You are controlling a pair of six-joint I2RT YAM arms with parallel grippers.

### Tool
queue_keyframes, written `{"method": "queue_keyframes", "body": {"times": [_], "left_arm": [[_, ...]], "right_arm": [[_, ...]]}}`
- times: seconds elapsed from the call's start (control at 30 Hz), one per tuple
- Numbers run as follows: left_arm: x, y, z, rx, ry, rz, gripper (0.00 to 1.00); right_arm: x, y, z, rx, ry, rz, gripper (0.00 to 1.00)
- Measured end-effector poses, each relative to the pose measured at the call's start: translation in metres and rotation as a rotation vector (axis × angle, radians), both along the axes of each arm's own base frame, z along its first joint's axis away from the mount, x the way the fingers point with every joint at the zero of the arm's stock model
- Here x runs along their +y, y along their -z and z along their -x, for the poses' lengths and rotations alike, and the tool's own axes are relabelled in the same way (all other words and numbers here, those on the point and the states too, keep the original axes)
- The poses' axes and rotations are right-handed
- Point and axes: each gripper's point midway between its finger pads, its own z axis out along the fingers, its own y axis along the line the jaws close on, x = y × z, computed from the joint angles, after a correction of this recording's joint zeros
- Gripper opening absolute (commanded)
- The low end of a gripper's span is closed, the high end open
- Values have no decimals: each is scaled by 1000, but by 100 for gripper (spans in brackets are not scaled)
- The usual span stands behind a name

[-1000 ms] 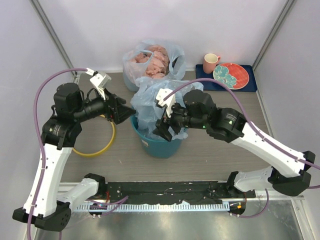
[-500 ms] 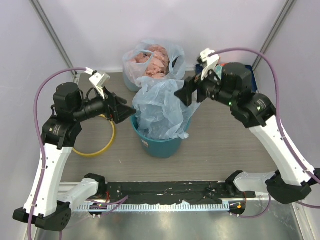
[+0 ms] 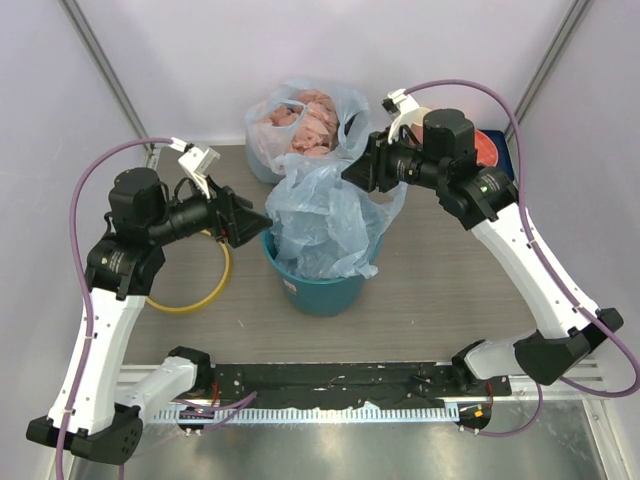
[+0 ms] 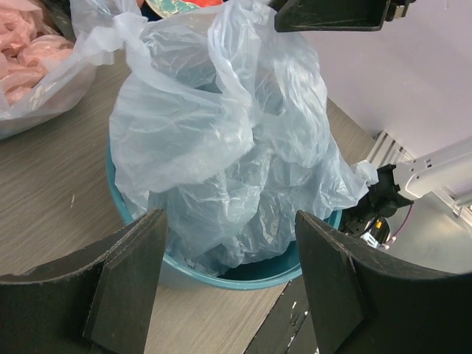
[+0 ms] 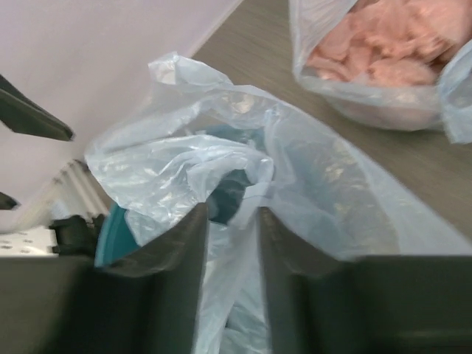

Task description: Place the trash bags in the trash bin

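The trash bag (image 3: 318, 225) is bunched up over the trash bin, so my right gripper should first bring the bag's edge (image 3: 339, 179) to my left gripper, and then both should spread it open.
The trash bag (image 3: 320, 215), thin light-blue film, stands bunched up out of the teal trash bin (image 3: 320, 290) and spills over its rim. My right gripper (image 3: 350, 170) is at the bag's top back edge. In the right wrist view its jaws (image 5: 232, 214) are drawn narrow around a fold of the bag (image 5: 332, 192), with the bin (image 5: 110, 228) below. My left gripper (image 3: 255, 225) hovers open just left of the bin. In the left wrist view its jaws (image 4: 230, 221) are wide apart and hold nothing, facing the bag (image 4: 221, 133) and the bin's rim (image 4: 258, 269).
A clear whitish bag of pink lumps (image 3: 305, 120) sits behind the bin. A yellow ring (image 3: 200, 295) lies on the table to the left of the bin. An orange plate (image 3: 487, 147) shows at the back right behind my right arm.
My right arm lifted out of the bin, swung to the back right, then came in at the bag's top edge. Its jaws went from wide to narrow on the film. The left arm has not moved.
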Motion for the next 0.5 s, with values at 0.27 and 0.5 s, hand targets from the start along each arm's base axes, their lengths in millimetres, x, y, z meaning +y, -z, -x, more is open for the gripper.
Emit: {"method": "queue_keyframes", "body": {"times": [0.27,0.5], "left_arm": [[8,1,-6,27,-52,12,69],[17,-1,-7,98,-100,78,64]], "right_arm": [[23,-6,26,56,-131,-75,1],[87,-15,105,22,-403,-96,1]]}}
